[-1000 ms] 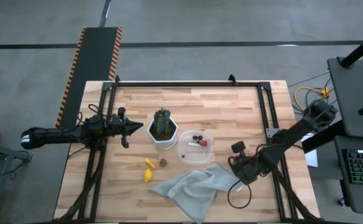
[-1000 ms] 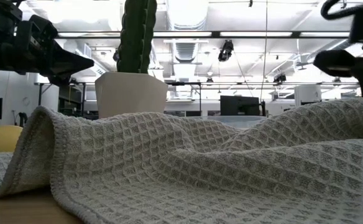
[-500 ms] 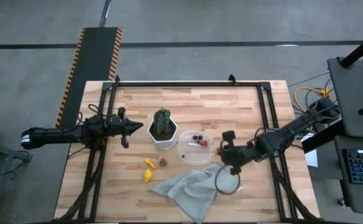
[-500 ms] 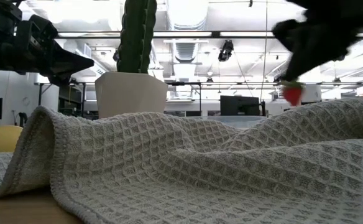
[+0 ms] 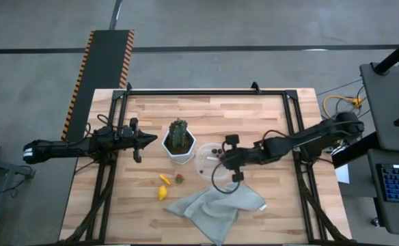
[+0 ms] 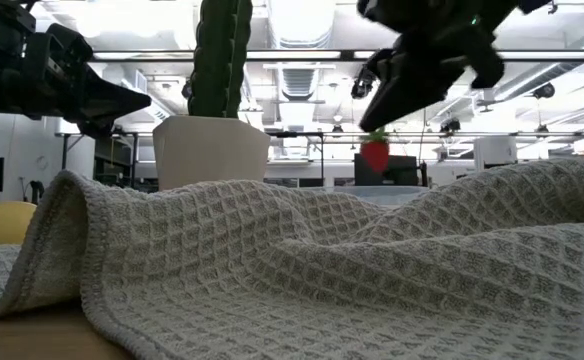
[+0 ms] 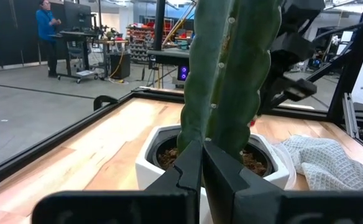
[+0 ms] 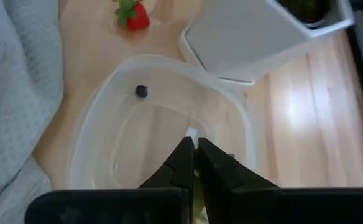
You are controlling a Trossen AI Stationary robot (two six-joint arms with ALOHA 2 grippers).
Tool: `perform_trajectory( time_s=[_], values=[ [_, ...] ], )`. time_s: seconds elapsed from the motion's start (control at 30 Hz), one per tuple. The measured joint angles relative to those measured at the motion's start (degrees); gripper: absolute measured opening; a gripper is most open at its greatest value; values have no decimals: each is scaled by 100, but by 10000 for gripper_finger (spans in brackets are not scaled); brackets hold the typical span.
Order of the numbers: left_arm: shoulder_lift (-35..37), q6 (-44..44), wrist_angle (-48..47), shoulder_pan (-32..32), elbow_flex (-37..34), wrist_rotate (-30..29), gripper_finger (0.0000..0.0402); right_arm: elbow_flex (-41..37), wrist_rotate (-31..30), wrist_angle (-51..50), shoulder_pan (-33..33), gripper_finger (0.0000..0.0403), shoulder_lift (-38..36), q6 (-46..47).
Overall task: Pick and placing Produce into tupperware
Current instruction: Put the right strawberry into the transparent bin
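Note:
The strawberry (image 6: 375,156) is hanging with its red tip down above the open clear tub (image 5: 205,164). My right gripper should keep going down until the strawberry is inside the tub's rim, and then let go.
My right gripper (image 5: 223,159) hovers over the clear tub (image 5: 206,168), shut on a red strawberry (image 6: 374,156). The right wrist view looks down into the tub (image 8: 101,112), where a dark berry (image 8: 142,91) lies on the bottom. A second strawberry (image 5: 179,179) and two yellow pieces (image 5: 162,186) lie on the table left of the tub. My left gripper (image 5: 145,141) waits shut, in the air just left of the cactus pot (image 5: 179,147). My right gripper pinches the strawberry at its green leafy top (image 6: 375,136) between the fingertips. The fingers come slanting down from the table's right side. The fruit hangs below them, red tip down, lifted clear above the tub.
A green cactus in a white hexagonal pot (image 7: 212,158) stands directly left of the tub. A crumpled grey waffle cloth (image 5: 213,205) lies near the table's near edge, below the tub. A black cable loop (image 5: 221,181) hangs under my right arm. Bare wood lies along the far side.
My right gripper has travelled from the cloth's right edge toward the table's left and slightly far, ending over the tub. It carries the strawberry, which hangs below the fingers in the low view. The cable loop has swung along with it.

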State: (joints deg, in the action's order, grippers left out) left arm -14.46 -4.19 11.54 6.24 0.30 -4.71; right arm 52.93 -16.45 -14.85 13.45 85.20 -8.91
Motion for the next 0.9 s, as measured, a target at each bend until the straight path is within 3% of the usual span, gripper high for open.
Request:
perform_trajectory(
  time_s=[0.3,0.9],
  values=[
    [-2,2,-1,0,0,13,0,-25,31,250,-23,8,569,68],
    [2,2,3,2,0,149,0,-110,263,299,-21,8,681,703]
  ],
)
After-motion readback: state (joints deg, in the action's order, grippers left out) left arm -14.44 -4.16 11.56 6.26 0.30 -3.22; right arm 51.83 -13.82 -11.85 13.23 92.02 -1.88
